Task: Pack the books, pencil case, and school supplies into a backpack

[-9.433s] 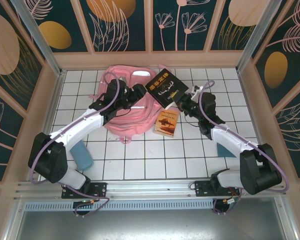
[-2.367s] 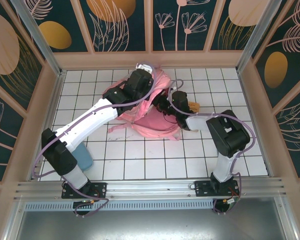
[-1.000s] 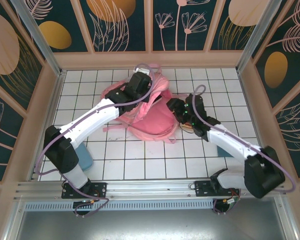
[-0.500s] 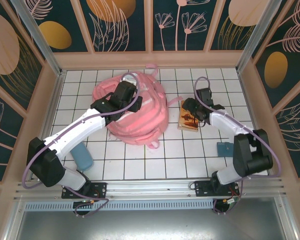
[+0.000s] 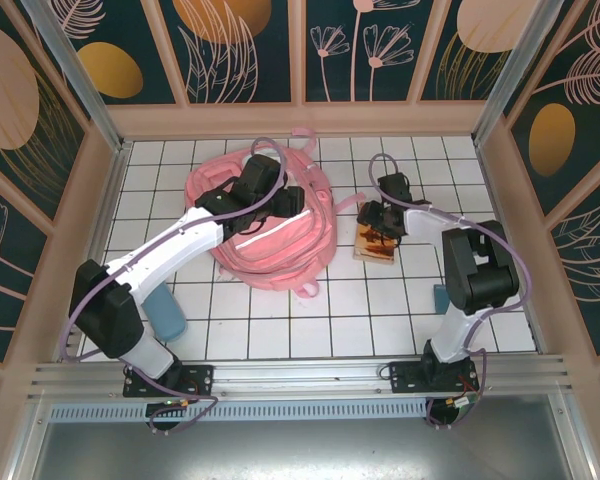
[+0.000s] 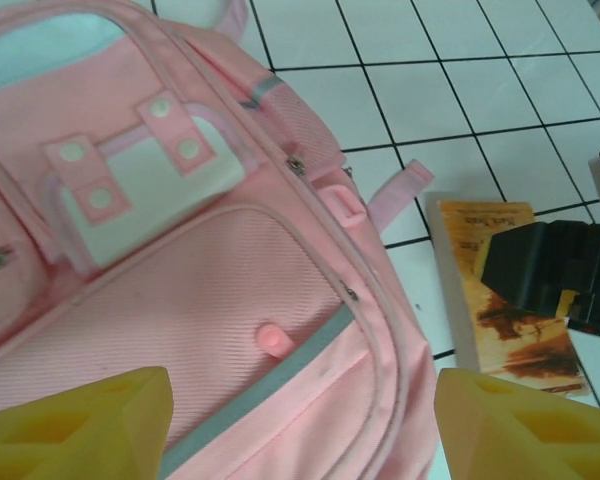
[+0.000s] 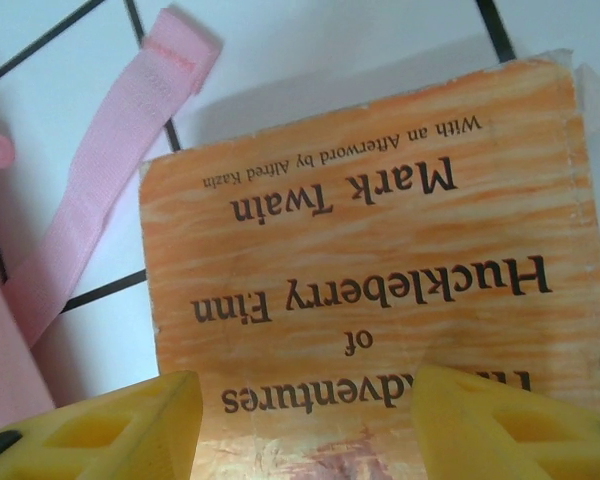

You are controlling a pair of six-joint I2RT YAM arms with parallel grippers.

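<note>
Next, my left gripper braces the book's edge by the backpack while my right gripper takes the book's spine (image 7: 593, 215), because the book's cover (image 7: 365, 255) is wider than my right gripper can open.
The pink backpack (image 5: 270, 240) lies flat on the white tiles, front pockets up (image 6: 230, 290). My left gripper (image 5: 292, 203) hovers over its right side, open, with only fabric below the yellow fingertips (image 6: 80, 425). A small orange-brown book (image 5: 378, 243) lies just right of the backpack, title side up (image 7: 380, 250). My right gripper (image 5: 379, 220) is open just above its cover, one fingertip (image 7: 100, 425) near the left edge, the other over the middle, gripping nothing. The left wrist view shows that book (image 6: 485, 300) with the black right gripper (image 6: 555, 275) over it.
A teal oblong pouch (image 5: 165, 312), likely the pencil case, lies by the left arm's base. A small teal thing (image 5: 439, 297) peeks out beside the right arm. A loose pink strap (image 7: 110, 190) lies between backpack and book. Panelled walls close in the tiled floor.
The left gripper has let go of the backpack, which now lies flat and further left. The right gripper has swung back over the orange book.
</note>
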